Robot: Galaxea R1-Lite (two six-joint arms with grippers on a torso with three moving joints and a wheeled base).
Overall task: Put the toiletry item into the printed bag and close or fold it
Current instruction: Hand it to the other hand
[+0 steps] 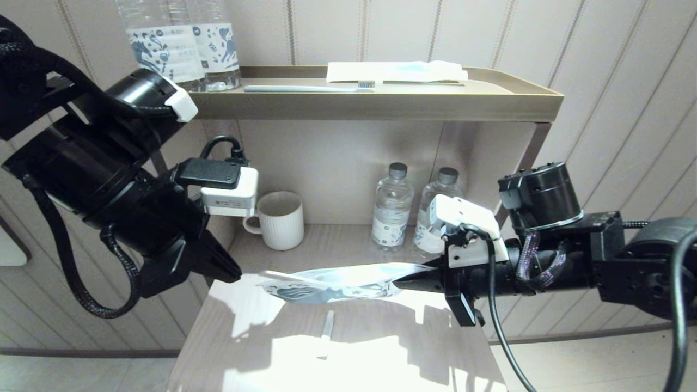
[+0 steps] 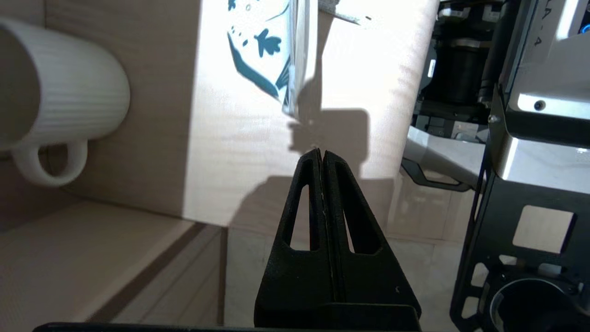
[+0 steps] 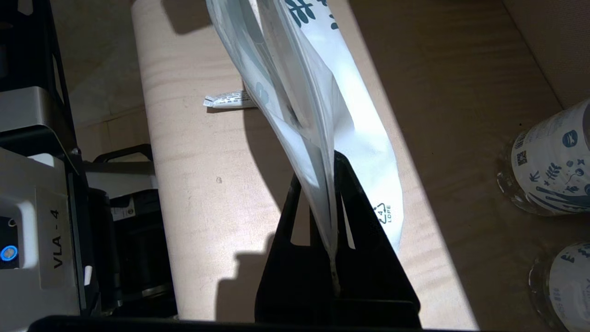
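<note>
The pale comb's end [image 1: 271,274] is poking out of the printed bag's loose end [image 1: 266,283], so the robot's left gripper should go in closed and push the comb further in before it closes the bag.
The printed bag [image 1: 332,283] [image 3: 322,92], white with blue doodles, hangs flat just above the pale wooden table [image 1: 381,354]. My right gripper [image 1: 400,283] [image 3: 328,168] is shut on its right end. The bag's free left end [image 2: 265,50] points toward my left gripper [image 1: 234,275] [image 2: 320,154], which is shut on nothing a short way off it. A small slim toiletry item [image 1: 326,324] [image 3: 229,99] lies on the table under and in front of the bag, outside it.
A white ribbed mug [image 1: 280,220] [image 2: 60,92] and two water bottles [image 1: 392,207] [image 3: 553,161] stand behind the bag. The upper shelf [image 1: 381,103] carries two bigger bottles [image 1: 179,43], a toothbrush [image 1: 307,88] and a white packet [image 1: 395,71].
</note>
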